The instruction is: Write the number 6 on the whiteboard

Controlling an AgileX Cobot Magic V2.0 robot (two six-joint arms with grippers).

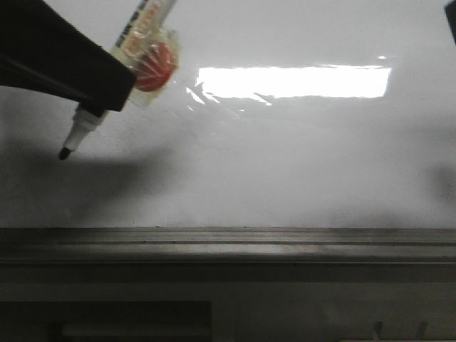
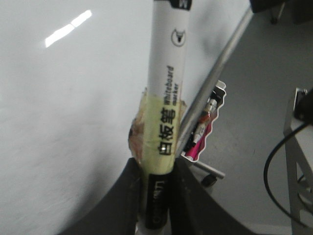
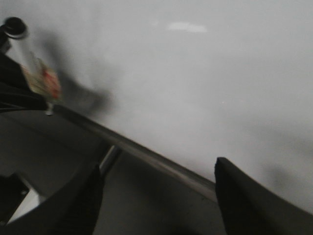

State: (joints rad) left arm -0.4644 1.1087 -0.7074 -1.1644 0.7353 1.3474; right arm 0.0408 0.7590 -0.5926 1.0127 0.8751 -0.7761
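The marker is held by my left gripper close to its black tip (image 1: pixel 74 140), so next my right gripper grabs the marker by its back end (image 1: pixel 157 10) before writing the 6.
The whiteboard (image 1: pixel 285 164) fills the front view, glossy white, with a bright rectangular glare. No black stroke of a number 6 shows on it in any view. My left gripper (image 1: pixel 107 92) is at the upper left, shut on a white whiteboard marker (image 1: pixel 146 21) wrapped in yellowish tape. The black tip (image 1: pixel 64 152) points down-left, close to the board; I cannot tell if it touches. The left wrist view shows the marker (image 2: pixel 166 98) clamped between both fingers (image 2: pixel 122 205). My right gripper (image 3: pixel 156 191) is open and empty over the board's ledge (image 3: pixel 146 152).
The dark grey ledge (image 1: pixel 228 246) runs along the board's near edge. A dark shape (image 1: pixel 450 18) sits in the top right corner. Beside the board's metal edge (image 2: pixel 215 83) lie a pink pack of pens (image 2: pixel 203 132), grey floor and a black cable (image 2: pixel 274 166).
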